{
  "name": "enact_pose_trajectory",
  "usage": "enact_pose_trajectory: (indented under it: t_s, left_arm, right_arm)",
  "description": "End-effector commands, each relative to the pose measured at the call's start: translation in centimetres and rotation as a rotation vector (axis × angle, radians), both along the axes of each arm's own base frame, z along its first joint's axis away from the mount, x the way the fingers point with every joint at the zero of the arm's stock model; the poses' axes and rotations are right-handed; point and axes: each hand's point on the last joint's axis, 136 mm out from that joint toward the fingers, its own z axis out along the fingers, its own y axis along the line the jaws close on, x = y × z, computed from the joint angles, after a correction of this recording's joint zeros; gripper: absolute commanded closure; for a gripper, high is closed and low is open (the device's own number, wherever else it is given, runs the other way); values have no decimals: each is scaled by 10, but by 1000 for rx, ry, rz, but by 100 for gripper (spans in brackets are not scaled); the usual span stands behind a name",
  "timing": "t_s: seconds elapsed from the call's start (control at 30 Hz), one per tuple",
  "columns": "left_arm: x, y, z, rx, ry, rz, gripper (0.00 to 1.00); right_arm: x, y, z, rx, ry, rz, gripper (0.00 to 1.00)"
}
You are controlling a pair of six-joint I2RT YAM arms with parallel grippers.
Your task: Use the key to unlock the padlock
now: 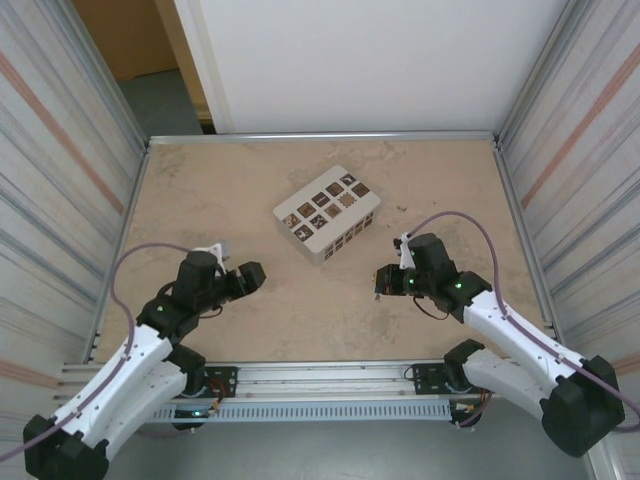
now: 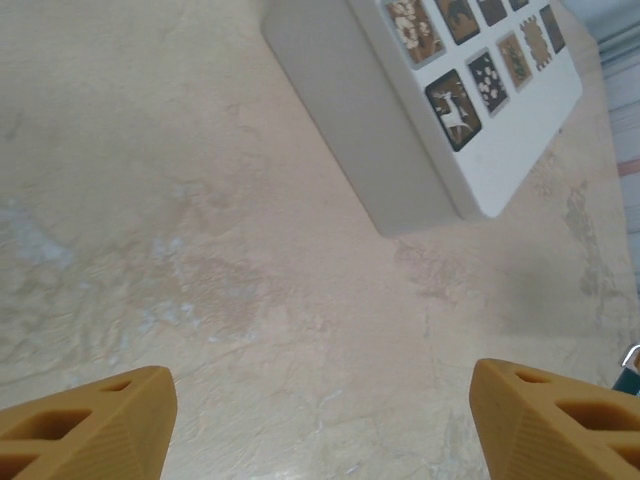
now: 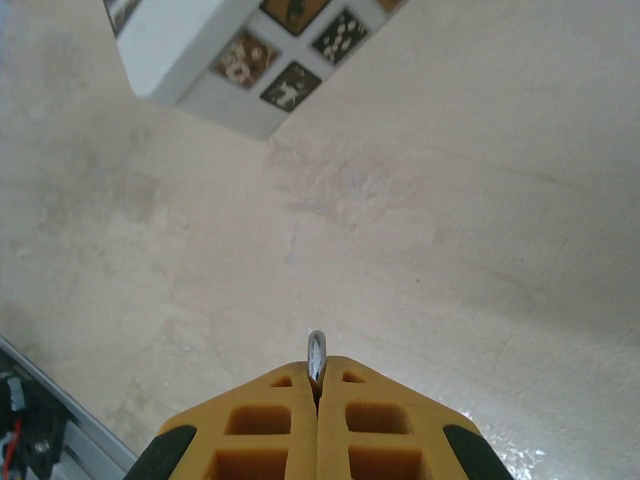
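Observation:
I should keep lowering the padlock (image 1: 377,296), which hangs from my right gripper near clear table (image 1: 360,314) in front of the white box, until it rests there.
My right gripper (image 3: 317,375) is shut, its yellow fingers pinched on a thin silvery metal loop (image 3: 316,352), the shackle of the padlock, whose blue-green body hangs outside the pads. A bit of blue and silver of the padlock (image 2: 631,362) shows at the right edge of the left wrist view. In the top view the right gripper (image 1: 381,282) hangs low over the table, right of centre. My left gripper (image 1: 254,275) faces it from the left; its fingers (image 2: 100,420) stand wide apart, open with nothing between them. The key is out of view.
A white box (image 1: 328,213) with dark patterned squares lies on the beige table (image 1: 300,310), beyond and between the two grippers. Metal walls close in the left and right sides. A rail (image 1: 320,375) runs along the near edge.

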Motion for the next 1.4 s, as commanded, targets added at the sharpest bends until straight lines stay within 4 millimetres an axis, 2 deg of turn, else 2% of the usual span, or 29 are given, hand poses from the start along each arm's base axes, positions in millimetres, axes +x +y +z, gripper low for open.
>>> enact_pose_trajectory:
  t_s: [0.0, 0.23, 0.47, 0.8, 1.37]
  left_arm:
    - [-8, 17, -13, 27, 29, 71, 21]
    - [-15, 24, -20, 18, 35, 98, 17]
    - [-17, 27, -22, 31, 45, 107, 16]
    - [-18, 33, -24, 50, 60, 125, 15]
    - [-18, 36, -24, 57, 65, 134, 15]
  right_arm:
    - [-6, 6, 0, -56, 13, 59, 100]
    - [-19, 25, -21, -114, 86, 158, 100]
    - [-21, 36, -43, -157, 136, 192, 100]
    - [-18, 40, -70, -198, 198, 185, 100]
    - [-19, 43, -93, -219, 253, 203, 100]
